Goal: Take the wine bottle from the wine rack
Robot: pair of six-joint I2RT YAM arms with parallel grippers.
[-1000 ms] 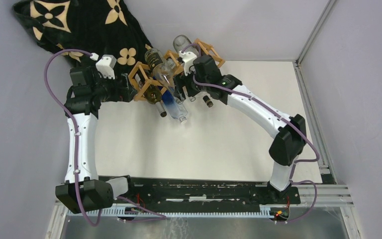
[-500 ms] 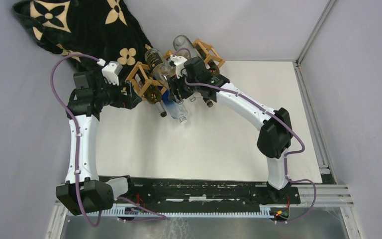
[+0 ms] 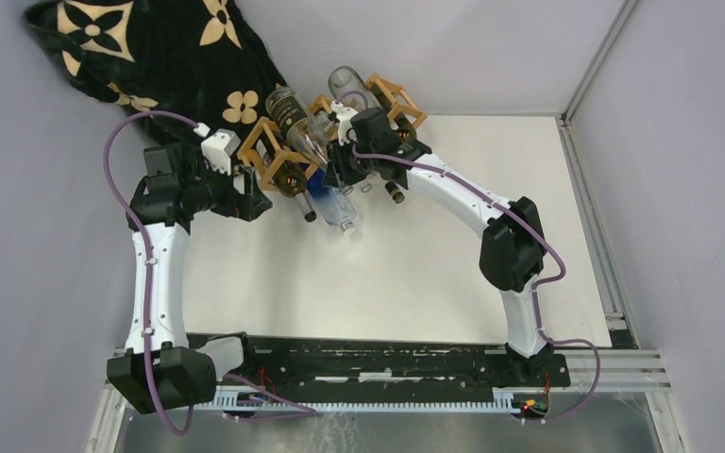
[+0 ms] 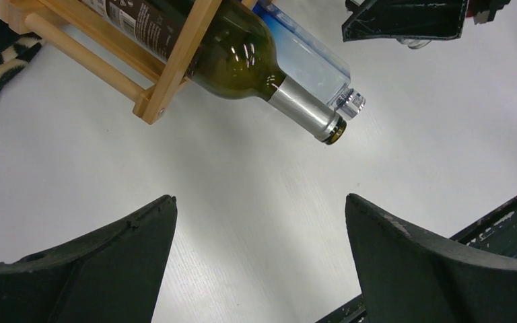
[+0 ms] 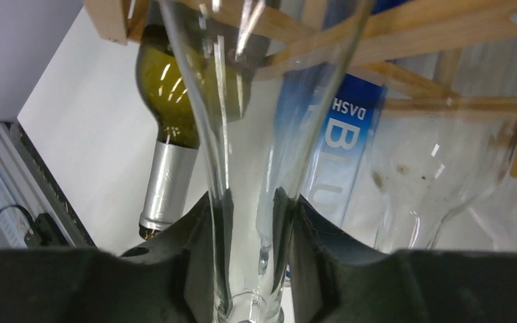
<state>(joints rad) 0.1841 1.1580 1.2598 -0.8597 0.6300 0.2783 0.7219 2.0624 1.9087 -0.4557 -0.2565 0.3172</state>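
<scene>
The clear wine bottle's body is across the wine rack (image 3: 308,141), so the robot's left gripper should move back until the right gripper pulls the bottle clear, and then take the body (image 3: 292,116).
The wooden wine rack (image 3: 266,151) lies at the back of the table with several bottles through its cells. My right gripper (image 3: 337,173) is shut on the neck of a clear glass wine bottle (image 3: 300,127). In the right wrist view both pads press that clear wine bottle's neck (image 5: 249,168), and the right gripper (image 5: 250,229) sits just below the rack's sticks (image 5: 404,33). A green bottle (image 4: 242,60) and a blue-labelled bottle (image 4: 309,60) lie beside it. My left gripper (image 4: 261,208) hangs open over bare table, near the rack's left end (image 4: 168,74).
A black cloth with beige flowers (image 3: 151,57) is bunched in the back left corner, touching the rack. A further clear bottle (image 5: 431,175) lies right of the held one. A small dark bottle neck (image 3: 395,193) points out past my right wrist. A metal rail (image 3: 590,245) edges the right side.
My right gripper slid left along the rack and closed on the clear bottle's neck. The left arm shifted toward the front, with its jaws still wide.
</scene>
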